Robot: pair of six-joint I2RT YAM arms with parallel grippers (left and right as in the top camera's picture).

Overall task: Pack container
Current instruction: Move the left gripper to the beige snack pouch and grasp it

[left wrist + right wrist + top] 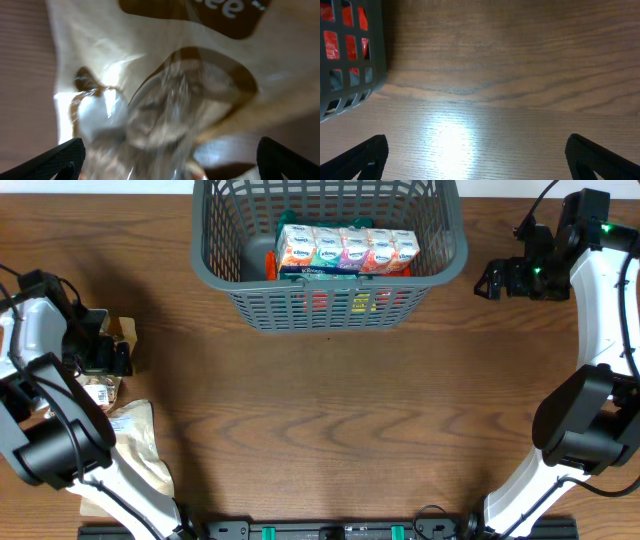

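My left gripper continues to go down until its open fingers are around the crinkled film (160, 145), and then closes, because the snack bag's clear window (172, 107) is centred between those fingers.
The dark grey slotted container (445, 242) stands at the back middle of the table. It holds a row of tissue packs (347, 250), with red and yellow items showing through its front wall. Its corner shows in the right wrist view (370, 60). My left gripper (118, 360) is at the far left, open over a tan and brown snack bag (170, 100) with a clear window; the bag lies between the fingers, blurred. My right gripper (487, 284) is open and empty over bare wood just right of the container.
One more tan bag lies at the left edge near the left arm. A black rail (330, 530) runs along the front edge. Bare wood (510, 75) lies between the container and the front.
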